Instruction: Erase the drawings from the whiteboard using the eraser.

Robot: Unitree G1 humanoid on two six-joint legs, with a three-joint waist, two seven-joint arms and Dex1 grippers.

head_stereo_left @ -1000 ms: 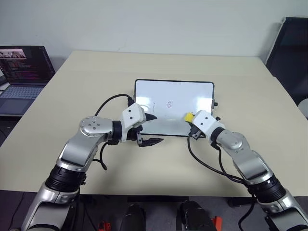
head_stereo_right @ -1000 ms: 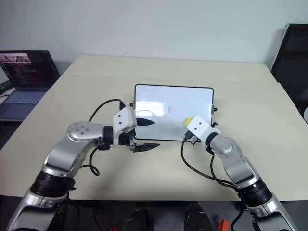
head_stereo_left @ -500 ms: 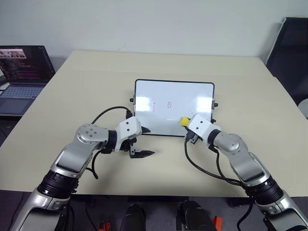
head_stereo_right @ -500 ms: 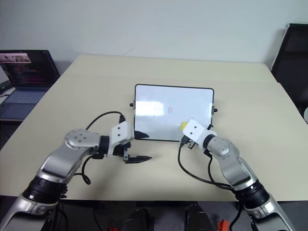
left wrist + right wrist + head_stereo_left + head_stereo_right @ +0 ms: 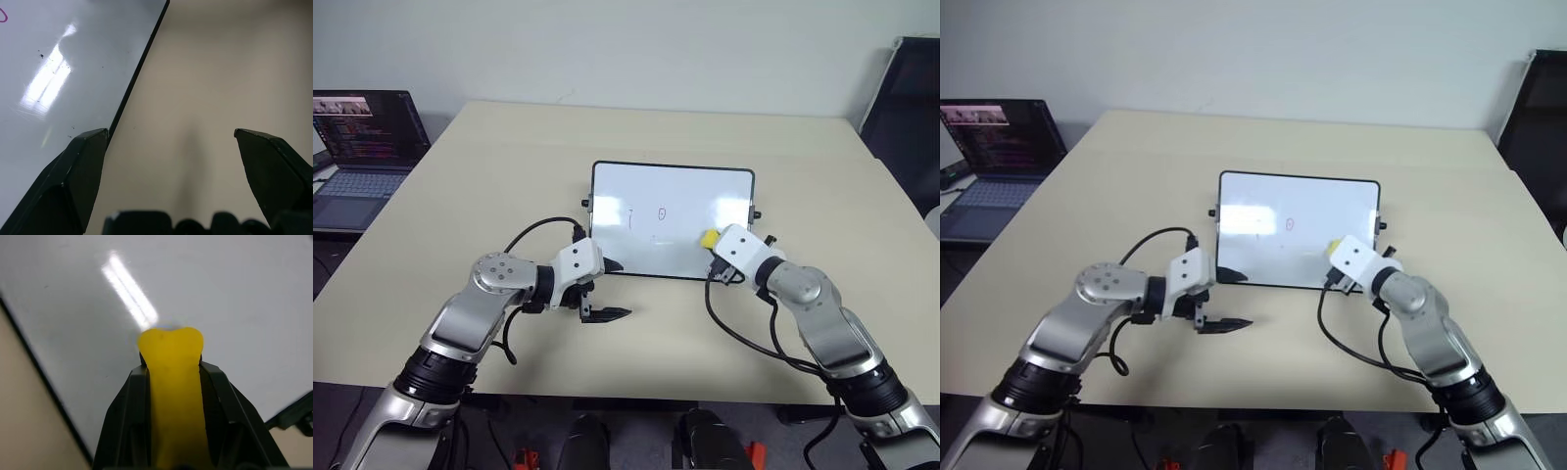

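I should keep rubbing this spot [image 5: 689, 247] with the eraser in my right gripper before I lift it and put it on the small circle [image 5: 662, 213], because a bit of purple ink is still left at the eraser's tip.
The whiteboard [image 5: 680, 191] lies flat at the table's middle. On it are faint drawings: a short stroke [image 5: 629, 213] and a small circle [image 5: 662, 211]. My right gripper [image 5: 715, 246] is shut on the yellow eraser [image 5: 709, 238], whose tip [image 5: 170, 340] rests on the board's near right part. My left gripper [image 5: 608, 290] stands open at the board's near left corner. One of its fingers [image 5: 80, 169] is over the board's black edge and the other [image 5: 274, 166] is over bare table.
An open laptop [image 5: 360, 147] stands at the table's far left. A dark chair [image 5: 913, 83] is behind the table's right corner. Black cables loop from both wrists onto the beige table [image 5: 509, 186] in front of the board.
My right gripper slid the eraser first left, then to the right, along the board's near part. My left gripper sank toward the table by the board's near left corner. The camera shifted slightly.
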